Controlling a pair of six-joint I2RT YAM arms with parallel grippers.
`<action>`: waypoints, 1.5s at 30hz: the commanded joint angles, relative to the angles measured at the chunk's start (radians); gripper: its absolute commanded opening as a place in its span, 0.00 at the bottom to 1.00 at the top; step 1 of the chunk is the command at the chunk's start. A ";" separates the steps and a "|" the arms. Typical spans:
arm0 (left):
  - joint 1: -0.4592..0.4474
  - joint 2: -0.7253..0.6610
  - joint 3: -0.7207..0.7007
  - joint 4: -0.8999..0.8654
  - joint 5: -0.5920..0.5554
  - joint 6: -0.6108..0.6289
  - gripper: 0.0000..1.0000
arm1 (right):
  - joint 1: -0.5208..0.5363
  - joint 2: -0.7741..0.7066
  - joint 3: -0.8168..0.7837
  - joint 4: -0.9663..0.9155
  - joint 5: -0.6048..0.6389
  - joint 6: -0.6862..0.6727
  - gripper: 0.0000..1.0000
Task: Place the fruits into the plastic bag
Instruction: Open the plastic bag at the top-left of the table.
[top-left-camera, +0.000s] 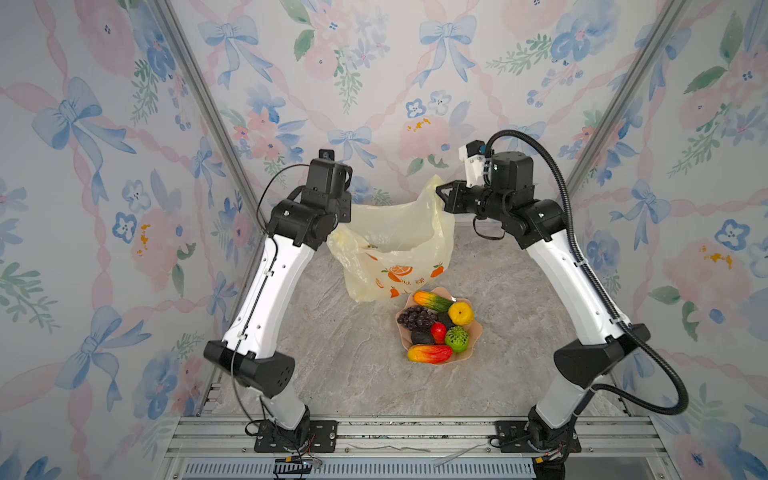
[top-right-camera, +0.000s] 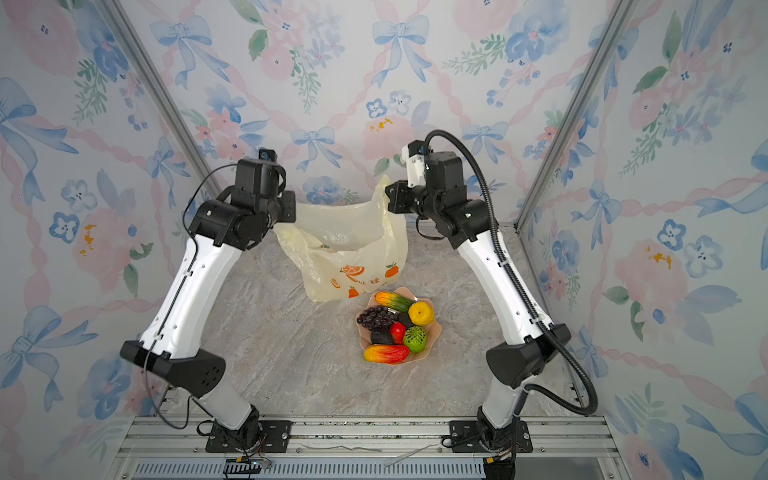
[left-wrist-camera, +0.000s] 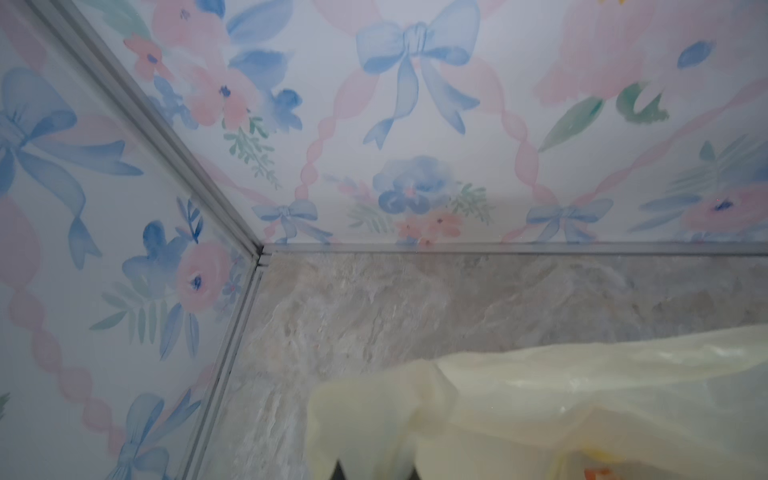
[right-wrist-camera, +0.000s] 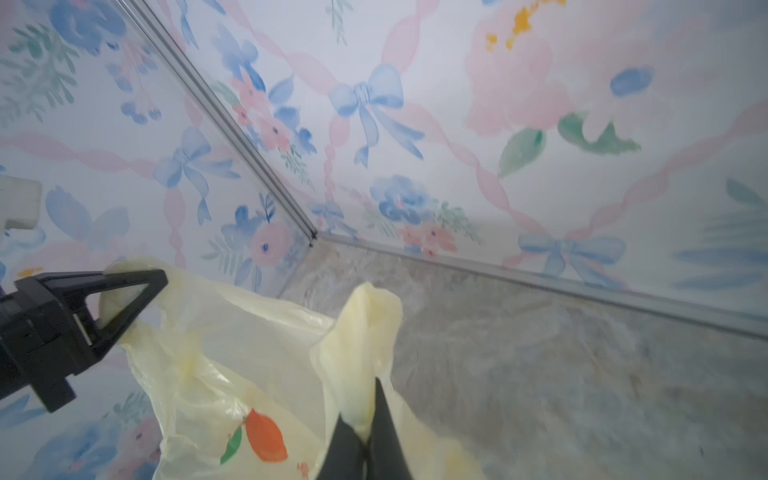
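Next, I pull the bag's handle toward me with my left gripper and then swing the bag open behind the dish, because the plastic bag hangs loose with its front side sagging.
The pale-yellow plastic bag hangs at the back of the table with its mouth held apart between the two arms. My left gripper is shut on one loop handle, and my right gripper is shut on the other handle. In the left wrist view the bag drapes over the jaws. The fruits lie in front of the bag: grapes, a yellow citrus, a bumpy green ball, a dark avocado and two mangoes.
The fruits sit in a pink scalloped dish right of the table's centre, just in front of the bag. Flowered walls close in the marbled table on three sides. A metal rail runs along the front edge.
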 joint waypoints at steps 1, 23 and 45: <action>0.002 0.051 0.250 0.029 0.052 0.005 0.00 | 0.030 0.097 0.324 -0.026 0.039 -0.049 0.00; -0.215 -0.821 -1.499 1.000 -0.117 0.164 0.00 | 0.139 -0.387 -1.048 0.362 0.126 -0.083 0.00; -0.233 -0.808 -1.037 0.470 -0.133 0.058 0.00 | 0.146 -0.488 -0.744 0.226 0.065 0.002 0.00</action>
